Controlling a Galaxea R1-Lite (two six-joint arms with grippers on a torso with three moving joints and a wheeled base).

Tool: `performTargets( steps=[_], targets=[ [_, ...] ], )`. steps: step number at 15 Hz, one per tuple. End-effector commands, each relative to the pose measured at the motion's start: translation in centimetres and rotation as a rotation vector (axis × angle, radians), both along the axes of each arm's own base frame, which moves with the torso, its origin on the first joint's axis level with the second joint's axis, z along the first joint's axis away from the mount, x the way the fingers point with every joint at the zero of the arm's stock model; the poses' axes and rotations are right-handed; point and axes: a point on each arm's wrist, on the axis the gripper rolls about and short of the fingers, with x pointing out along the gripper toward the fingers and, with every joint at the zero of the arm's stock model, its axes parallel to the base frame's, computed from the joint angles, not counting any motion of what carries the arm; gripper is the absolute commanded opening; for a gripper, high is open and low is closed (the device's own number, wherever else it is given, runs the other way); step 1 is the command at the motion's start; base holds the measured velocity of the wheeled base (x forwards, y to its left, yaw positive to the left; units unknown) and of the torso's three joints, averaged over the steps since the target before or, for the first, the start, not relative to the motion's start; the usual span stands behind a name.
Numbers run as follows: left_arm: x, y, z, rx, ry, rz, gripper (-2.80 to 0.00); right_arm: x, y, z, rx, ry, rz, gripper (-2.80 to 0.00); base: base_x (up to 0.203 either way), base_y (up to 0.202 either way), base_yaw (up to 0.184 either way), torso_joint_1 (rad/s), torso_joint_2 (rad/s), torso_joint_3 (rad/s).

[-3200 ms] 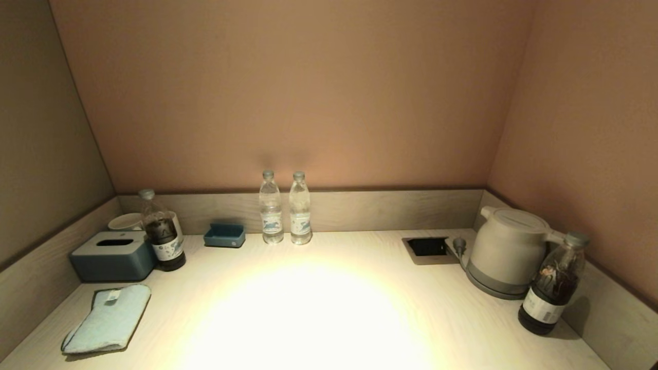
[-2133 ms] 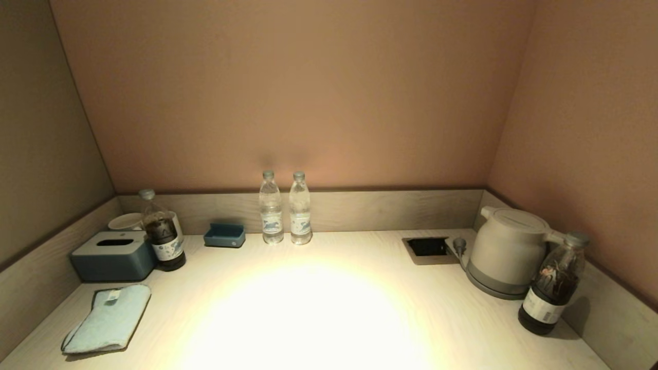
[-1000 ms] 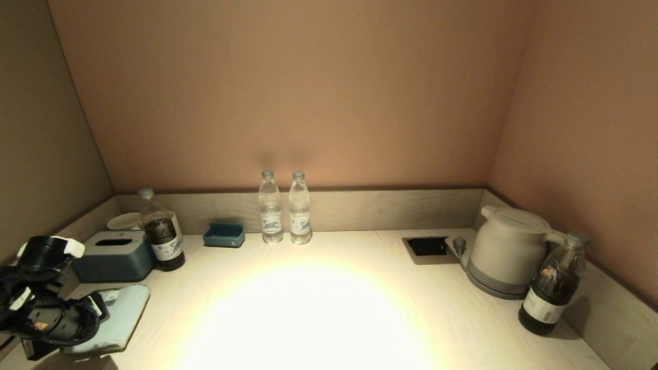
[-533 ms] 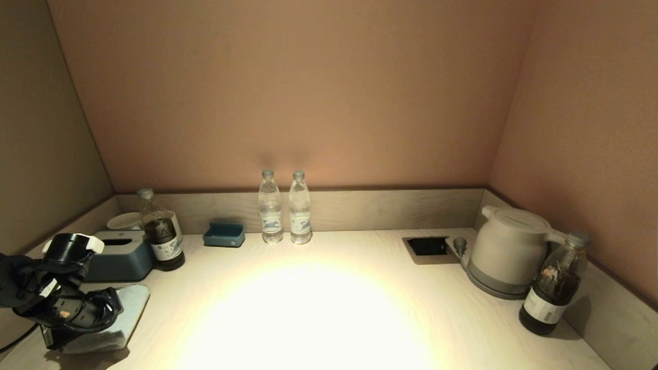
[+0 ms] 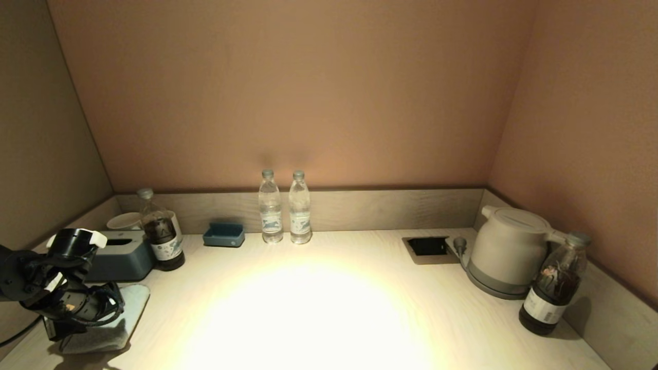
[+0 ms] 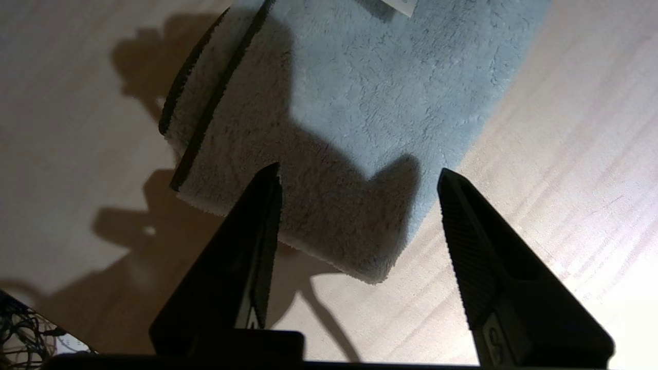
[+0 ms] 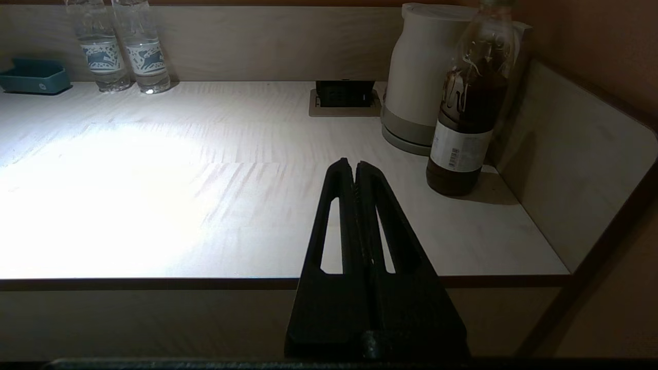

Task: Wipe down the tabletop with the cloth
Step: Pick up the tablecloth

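Note:
Dark hems (image 6: 222,92) are stacked along the light-blue cloth's side, so the cloth (image 5: 132,311) will bunch up with its layers together when the robot grips and lifts it.
The light-blue cloth (image 5: 132,302) lies folded on the cream tabletop (image 5: 308,308) at the front left, partly hidden by my left arm. My left gripper (image 6: 360,172) is open and empty, pointing down just above the near end of the cloth (image 6: 380,92); its fingers straddle the cloth's corner without touching it. The white tag (image 6: 398,5) is at the cloth's far end. My right gripper (image 7: 354,163) is shut and empty, held off the tabletop's front edge (image 7: 154,280); it does not show in the head view. The black socket recess (image 5: 426,246) is at the back right.
A dark blue-grey tissue box (image 5: 126,254), a dark bottle (image 5: 162,236) and a white cup (image 5: 123,221) stand behind the cloth. A blue tray (image 5: 224,235) and two water bottles (image 5: 285,208) are at the back rim. A kettle (image 5: 509,249) and a dark bottle (image 5: 552,285) stand right.
My left arm came into the head view from the left and moved in over the near end of the cloth. The cloth has not moved.

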Motion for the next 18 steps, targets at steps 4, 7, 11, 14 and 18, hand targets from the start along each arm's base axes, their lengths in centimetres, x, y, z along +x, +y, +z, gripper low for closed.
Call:
performTargets(
  steps=[4,7,11,14,18],
  targets=[
    [1.8,0.5,-1.5,0.022,0.025,0.019,0.00,0.0,0.0,0.0,0.000,0.001,0.002,-2.80,0.000,0.000,0.000,0.000,0.00,0.000],
    [2.8,0.7,-2.4,0.039,0.038,0.027,0.00,0.0,0.0,0.0,0.000,0.001,0.002,-2.80,0.000,0.000,0.000,0.000,0.00,0.000],
    [2.8,0.8,-2.4,0.039,0.037,0.028,0.00,0.0,0.0,0.0,-0.001,0.004,0.001,-2.80,0.000,0.000,0.000,0.000,0.00,0.000],
    [3.6,1.0,-3.5,0.035,0.054,0.032,0.00,0.0,0.0,0.0,0.000,0.001,0.002,-2.80,0.000,0.000,0.000,0.000,0.00,0.000],
    [3.8,1.0,-4.3,0.032,0.074,0.033,-2.80,0.0,0.0,0.0,0.000,0.001,0.002,-2.80,0.000,0.000,0.000,0.000,0.00,0.000]
  ],
)
